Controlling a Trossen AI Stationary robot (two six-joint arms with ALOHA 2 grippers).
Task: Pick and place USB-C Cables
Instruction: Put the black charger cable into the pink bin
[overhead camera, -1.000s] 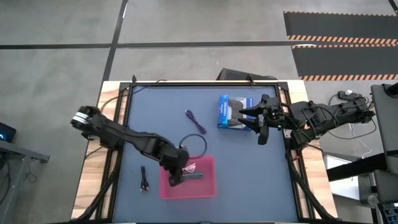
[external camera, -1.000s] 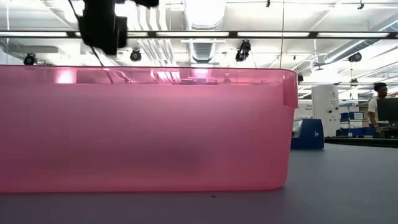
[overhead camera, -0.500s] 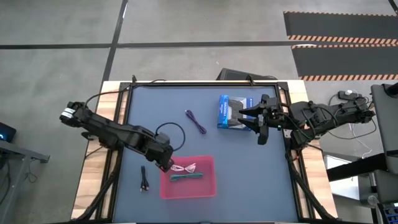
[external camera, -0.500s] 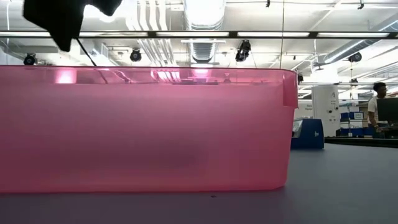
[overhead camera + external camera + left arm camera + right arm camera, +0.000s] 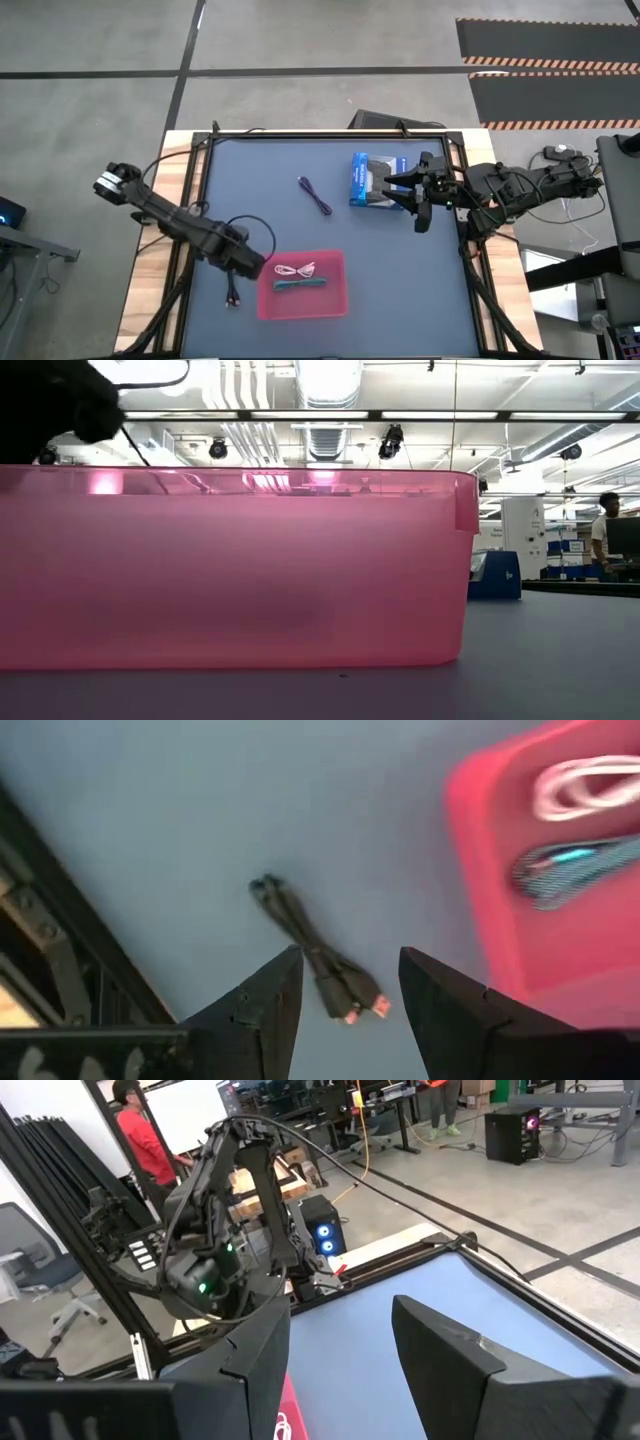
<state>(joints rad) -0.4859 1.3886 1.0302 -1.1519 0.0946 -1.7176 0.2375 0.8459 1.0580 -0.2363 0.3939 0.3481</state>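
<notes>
The black cable (image 5: 298, 926) should stay a single compact bundle when the robot lifts and carries it, because its folded strands are held together at a narrow waist (image 5: 318, 951).
My left gripper (image 5: 246, 264) (image 5: 352, 956) is open above the table, just off the pink tray's (image 5: 330, 300) left side. The black cable (image 5: 232, 290) (image 5: 312, 952) lies flat on the table under it, and its far end shows between the fingers without touching them. The white cable (image 5: 295, 269) (image 5: 590, 782) and the teal cable (image 5: 303, 285) (image 5: 568, 868) lie inside the pink tray (image 5: 490, 900). Farther back, the purple cable (image 5: 316, 195) lies on the table. My right gripper (image 5: 415, 196) (image 5: 340, 1320) waits open at the right.
A blue-and-black box (image 5: 370, 180) lies beside my right gripper. In the low view the pink tray's wall (image 5: 240, 570) fills most of the picture and the left arm (image 5: 50, 400) shows at the top left. A dark frame rail (image 5: 60, 950) runs along the table's left edge.
My left gripper has drawn back out of the pink tray, toward the table's left edge, and now hangs over the black cable. The teal cable stays lying in the tray beside the white one. The right arm has kept still.
</notes>
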